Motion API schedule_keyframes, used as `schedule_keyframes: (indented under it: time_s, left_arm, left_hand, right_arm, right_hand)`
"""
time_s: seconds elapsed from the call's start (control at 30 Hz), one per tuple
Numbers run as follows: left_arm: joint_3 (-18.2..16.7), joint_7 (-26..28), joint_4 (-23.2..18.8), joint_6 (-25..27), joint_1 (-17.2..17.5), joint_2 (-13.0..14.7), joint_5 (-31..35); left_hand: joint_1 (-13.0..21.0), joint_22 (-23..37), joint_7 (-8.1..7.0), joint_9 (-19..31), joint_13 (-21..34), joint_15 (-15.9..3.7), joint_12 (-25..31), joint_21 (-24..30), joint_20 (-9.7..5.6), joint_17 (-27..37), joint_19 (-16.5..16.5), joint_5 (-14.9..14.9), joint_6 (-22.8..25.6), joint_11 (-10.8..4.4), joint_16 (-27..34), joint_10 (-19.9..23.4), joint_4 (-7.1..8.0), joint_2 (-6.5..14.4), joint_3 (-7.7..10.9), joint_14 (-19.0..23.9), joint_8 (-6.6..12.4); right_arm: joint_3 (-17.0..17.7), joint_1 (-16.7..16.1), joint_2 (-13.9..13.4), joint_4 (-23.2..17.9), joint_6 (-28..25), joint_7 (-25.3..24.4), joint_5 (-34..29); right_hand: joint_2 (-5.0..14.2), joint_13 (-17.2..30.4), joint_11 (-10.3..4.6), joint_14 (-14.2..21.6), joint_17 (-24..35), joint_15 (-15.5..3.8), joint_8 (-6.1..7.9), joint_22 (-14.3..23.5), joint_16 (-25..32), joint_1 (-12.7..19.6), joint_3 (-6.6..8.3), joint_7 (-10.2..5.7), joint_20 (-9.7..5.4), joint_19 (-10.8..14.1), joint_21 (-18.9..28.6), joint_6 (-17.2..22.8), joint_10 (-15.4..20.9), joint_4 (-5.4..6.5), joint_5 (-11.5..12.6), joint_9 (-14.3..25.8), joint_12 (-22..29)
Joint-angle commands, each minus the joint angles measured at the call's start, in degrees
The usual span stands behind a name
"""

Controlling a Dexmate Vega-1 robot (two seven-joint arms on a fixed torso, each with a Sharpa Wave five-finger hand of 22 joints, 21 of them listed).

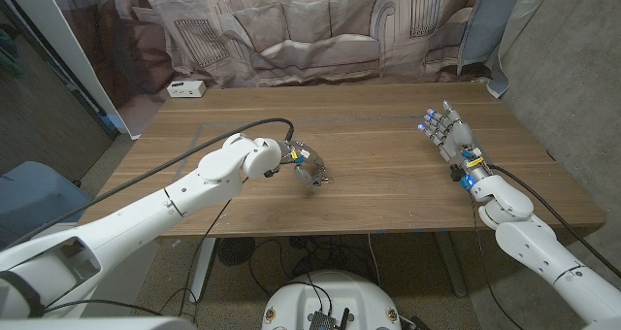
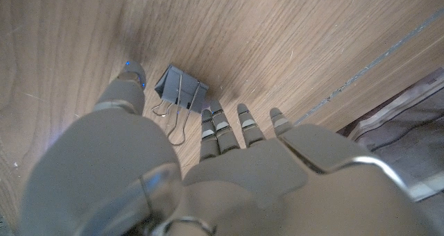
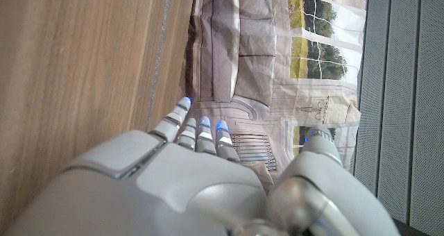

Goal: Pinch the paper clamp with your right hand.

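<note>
My gripper will lift the paper clamp, and its wire handles (image 2: pixel 186 119) should keep sticking out toward my palm then, because they already stick out well past the grey body (image 2: pixel 182 88).
A grey paper clamp (image 2: pixel 179 90) with wire handles lies on the wooden table (image 1: pixel 388 175), seen in the left wrist view. My left hand (image 1: pixel 309 165) hovers over it near the table's middle. Its thumb and fingers (image 2: pixel 216 128) are spread on either side of the clamp, without touching it. In the head view that hand covers the clamp. My right hand (image 1: pixel 446 131) stands far off at the table's right side, fingers apart and pointing away from me, holding nothing. The right wrist view shows the palm side of the right hand (image 3: pixel 208 187), with bare wood and a printed curtain beyond.
A small white box (image 1: pixel 186 88) sits at the table's back left corner. A curtain printed with a sofa (image 1: pixel 310 29) hangs behind the table. A thin grey line (image 2: pixel 374 62) runs across the wood near the far side.
</note>
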Motion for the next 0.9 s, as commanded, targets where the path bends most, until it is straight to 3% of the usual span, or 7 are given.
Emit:
schedule_keyframes:
  time_s: [0.03, 0.13, 0.9]
  left_arm:
    - [0.87, 1.07, 1.28, 0.15, -0.3, -0.96, 0.16]
    - [1.15, 1.32, 1.27, 0.25, -0.37, -0.95, 0.76]
    - [1.45, 4.62, 1.08, 2.06, 1.62, -1.78, 4.06]
  left_hand:
    - [0.72, 0.04, 0.05, 0.11, 0.13, -0.17, 0.42, 0.45, 0.03, 0.16, 0.62, 0.03, 1.03, 0.02, 0.17, 0.78, -0.06, 0.28, 0.37, 0.85, 0.2]
    - [1.14, 0.01, -0.08, 0.11, 0.14, -0.44, 0.79, 0.49, 0.03, 0.17, 1.23, 0.01, 1.96, -0.94, 0.11, 1.93, -0.09, 0.5, 0.44, 1.26, 0.37]
    - [3.1, -0.06, -1.05, 0.11, 0.12, -1.91, 1.61, 0.55, 0.02, 0.11, 3.37, 0.02, 5.48, -1.72, 0.19, 5.1, -0.32, 1.31, 0.79, 3.45, 0.94]
  right_arm:
    - [-0.07, 0.17, 0.26, 1.09, -0.24, 0.64, 0.76]
    - [-0.14, 0.23, 0.41, 1.49, -0.17, 0.89, 0.91]
    - [0.07, 0.51, 0.86, 3.19, -0.11, 2.32, 2.19]
  right_hand:
    - [0.17, 0.11, -0.08, 0.34, 0.12, 0.25, 0.36, 0.14, 0.49, 0.67, -0.2, -0.02, 0.3, -0.14, 0.34, 0.49, 0.47, -0.23, -0.14, 0.2, 0.19]
    - [0.17, 0.12, 0.05, 0.36, 0.13, 0.27, 0.35, 0.14, 0.5, 0.67, -0.22, -0.05, 0.32, -0.13, 0.35, 0.51, 0.52, -0.21, -0.14, 0.2, 0.21]
    - [0.1, 0.12, -0.05, 0.46, 0.16, 0.27, 0.29, 0.15, 0.54, 0.66, -0.38, -0.17, 0.42, -0.25, 0.34, 0.56, 0.56, -0.13, -0.15, 0.21, 0.19]
